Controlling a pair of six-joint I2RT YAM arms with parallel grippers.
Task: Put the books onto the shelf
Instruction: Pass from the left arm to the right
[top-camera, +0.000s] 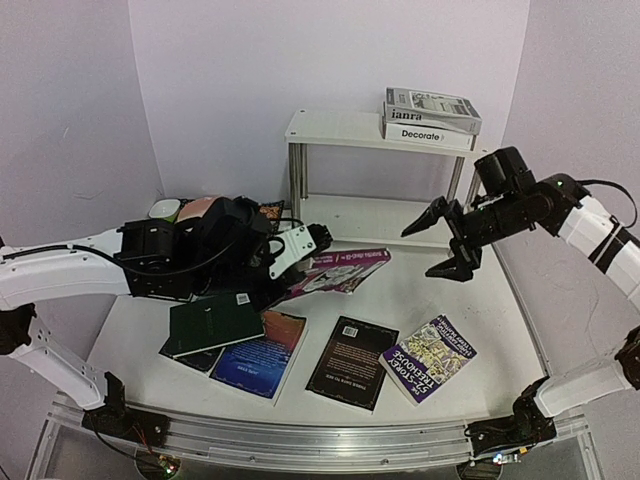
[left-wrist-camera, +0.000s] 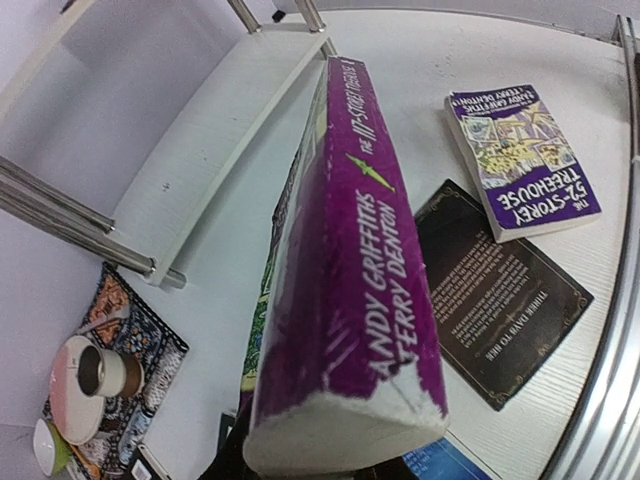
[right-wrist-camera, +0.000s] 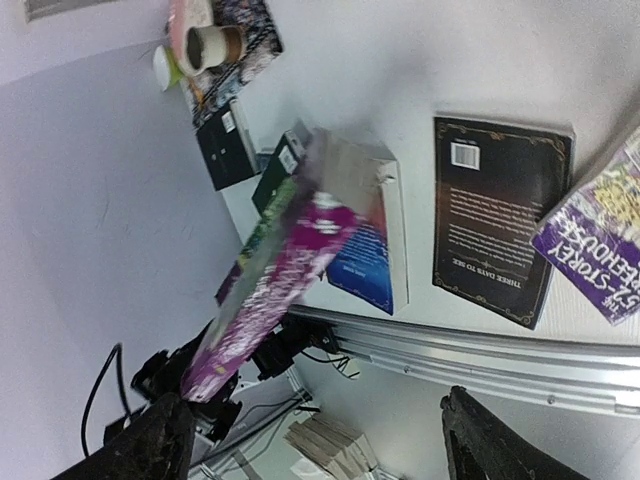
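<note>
Next, my right gripper takes the purple Treehouse paperback (top-camera: 338, 272) by its loose end (top-camera: 374, 261) and carries it onto the lower board, because my left gripper is holding it short of the shelf.
My left gripper (top-camera: 318, 245) is shut on a purple Treehouse paperback (top-camera: 345, 270), held off the table and pointing toward the shelf (top-camera: 365, 215). In the left wrist view the book's spine (left-wrist-camera: 370, 270) hides the fingers. My right gripper (top-camera: 437, 245) hangs open and holds nothing, to the right of that book in front of the shelf. Its wrist view shows the lifted book (right-wrist-camera: 280, 270) blurred. On the shelf's top board, "janra" (top-camera: 432, 104) lies on "Decorate" (top-camera: 425, 133). Flat on the table lie a dark green book (top-camera: 215, 322), a blue one (top-camera: 255, 355), a black one (top-camera: 350, 362) and a purple "52-Storey Treehouse" (top-camera: 428, 356).
A patterned placemat (left-wrist-camera: 130, 330) with a cup on a saucer (left-wrist-camera: 95, 375) lies at the back left beside the shelf's chrome legs (left-wrist-camera: 60, 205). A metal rail (top-camera: 320, 440) runs along the table's near edge. Walls close in on both sides.
</note>
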